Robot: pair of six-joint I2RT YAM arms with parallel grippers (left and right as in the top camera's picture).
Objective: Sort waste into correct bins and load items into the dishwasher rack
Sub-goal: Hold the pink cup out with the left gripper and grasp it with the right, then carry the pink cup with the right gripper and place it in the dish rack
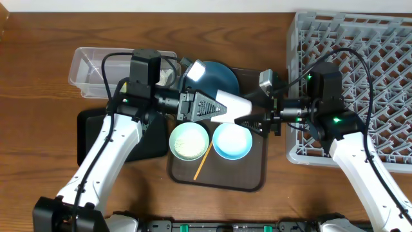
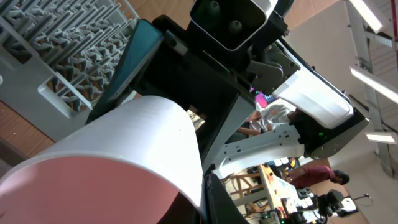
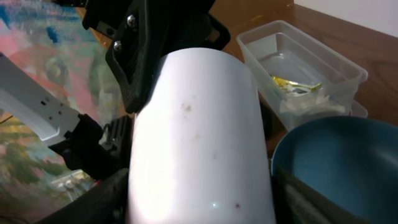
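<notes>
The robot's left gripper holds the cup's rim [image 1: 221, 103] and the right gripper holds the cup's other end, so next the left gripper lets go and moves away before loading the rack [image 1: 367, 71].
The pinkish-white cup [image 1: 232, 106] hangs on its side above the brown tray, between both arms. My left gripper [image 1: 215, 108] is shut on its rim wall; the left wrist view shows the pink inside of the cup [image 2: 124, 149] with a finger at the rim. My right gripper [image 1: 248, 119] straddles the cup's other end. In the right wrist view its fingers [image 3: 115, 199] are open on either side of the cup [image 3: 199, 137]. The dark blue bowl [image 1: 215, 76] lies under the cup. The pale mint bowl [image 1: 188, 140], light blue bowl [image 1: 232, 140] and wooden stick [image 1: 203, 161] rest on the tray.
The grey dishwasher rack [image 1: 360, 64] fills the right side. The clear tub [image 1: 96, 64] at the back left holds the wrapper [image 3: 295, 84] and the white tissue [image 3: 305, 102]. The black bin [image 1: 90, 138] sits in front of it. The brown tray [image 1: 254, 174] is in the middle.
</notes>
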